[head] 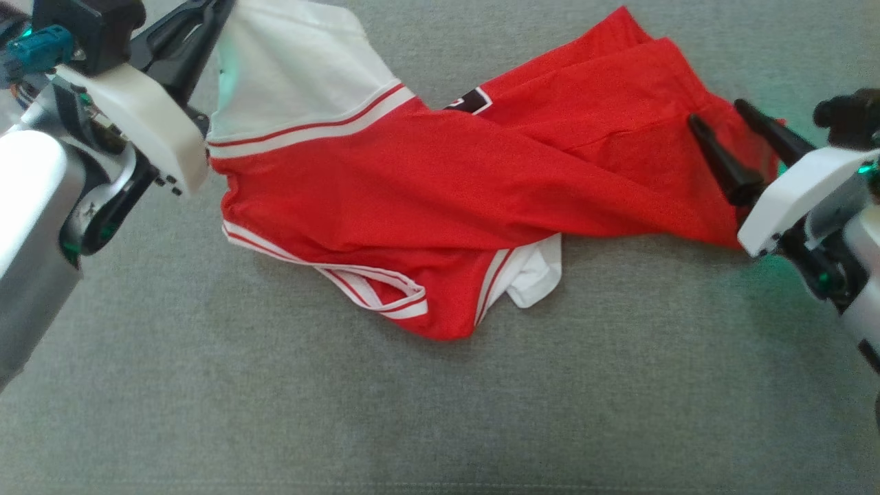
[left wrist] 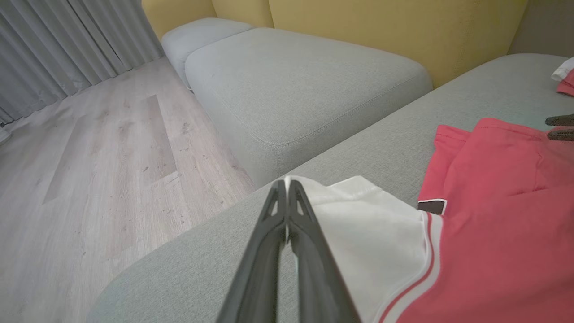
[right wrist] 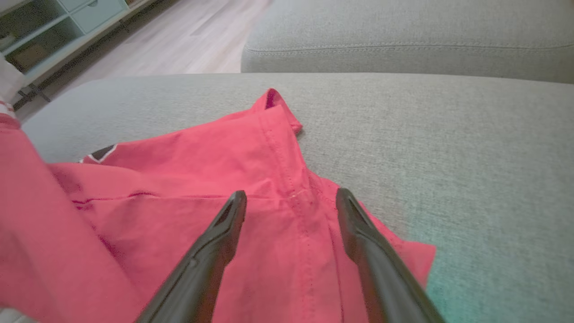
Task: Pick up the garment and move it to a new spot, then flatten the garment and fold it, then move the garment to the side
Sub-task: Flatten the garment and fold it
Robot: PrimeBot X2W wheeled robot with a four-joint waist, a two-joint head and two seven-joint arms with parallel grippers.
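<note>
My gripper will bring out hidden black lettering across the garment when it lifts and spreads it, because black print with white edging [head: 471, 102] pokes out from the garment's fold [head: 371, 190].
The garment [head: 447, 179] is a red jersey with white sleeves and red-and-white striped trim, lying crumpled across a grey cushion [head: 440, 412]. My left gripper [head: 223, 10] at the upper left is shut on the edge of the white sleeve [left wrist: 376, 224], holding that corner up. In the left wrist view my left gripper [left wrist: 287, 181] has its two dark fingers pressed together on the sleeve's corner. My right gripper [head: 718, 113] stands open over the red hem at the right. The right wrist view shows my right gripper [right wrist: 291, 197] with red cloth [right wrist: 278, 148] below its spread fingers.
The grey sofa seat [right wrist: 448, 134] extends around the jersey. Another grey cushion [left wrist: 296, 85] and a yellow backrest [left wrist: 394, 27] lie beyond. Wooden floor [left wrist: 89, 157] and grey curtains [left wrist: 58, 40] are off the sofa's edge. A shelf unit [right wrist: 54, 31] stands far off.
</note>
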